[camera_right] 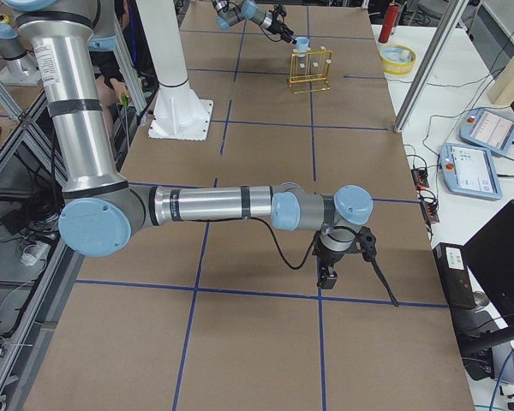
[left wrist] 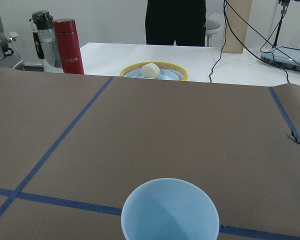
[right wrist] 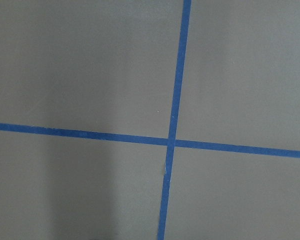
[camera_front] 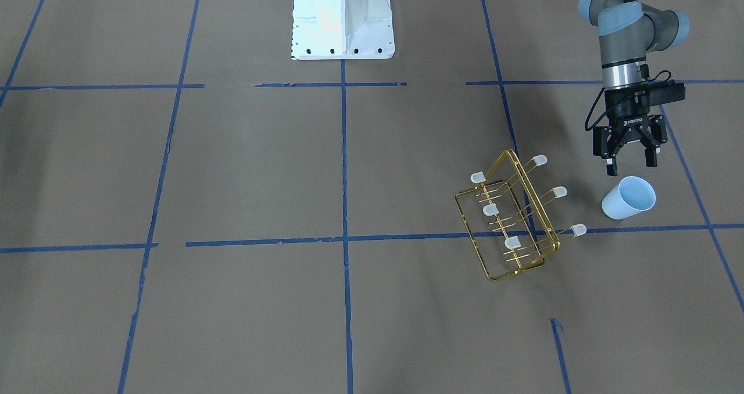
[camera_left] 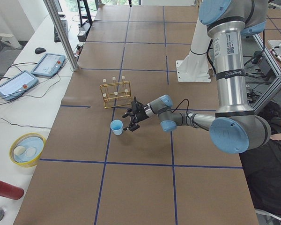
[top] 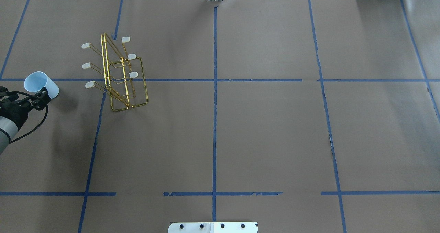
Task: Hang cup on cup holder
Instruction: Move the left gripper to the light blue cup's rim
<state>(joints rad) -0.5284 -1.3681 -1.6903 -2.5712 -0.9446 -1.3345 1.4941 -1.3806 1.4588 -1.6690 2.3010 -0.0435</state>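
Note:
My gripper will hang the pale blue cup point(camera_front: 628, 198), and the cup will then rest tilted with its base outward, because the white-capped pegs point(camera_front: 537, 163) slant out from the cup holder.
The pale blue cup point(camera_front: 629, 198) stands upright on the brown table, mouth up, beside the cup holder point(camera_front: 535, 199), a gold wire rack with white-capped prongs. My left gripper point(camera_front: 630, 165) is open and empty, low over the table, just on the robot's side of the cup and apart from it. The overhead view shows the cup point(top: 40, 83), the rack point(top: 106, 71) and the left gripper point(top: 43, 95) at the left edge. The left wrist view shows the cup's mouth point(left wrist: 170, 210) close ahead. My right gripper point(camera_right: 328, 276) shows only in the right side view, and I cannot tell whether it is open.
The robot's white base point(camera_front: 342, 22) stands at the table's robot side. Past the table's end beyond the cup are a yellow bowl point(left wrist: 154, 72), a red bottle point(left wrist: 70, 46) and a standing person point(left wrist: 175, 22). Blue tape lines cross the table.

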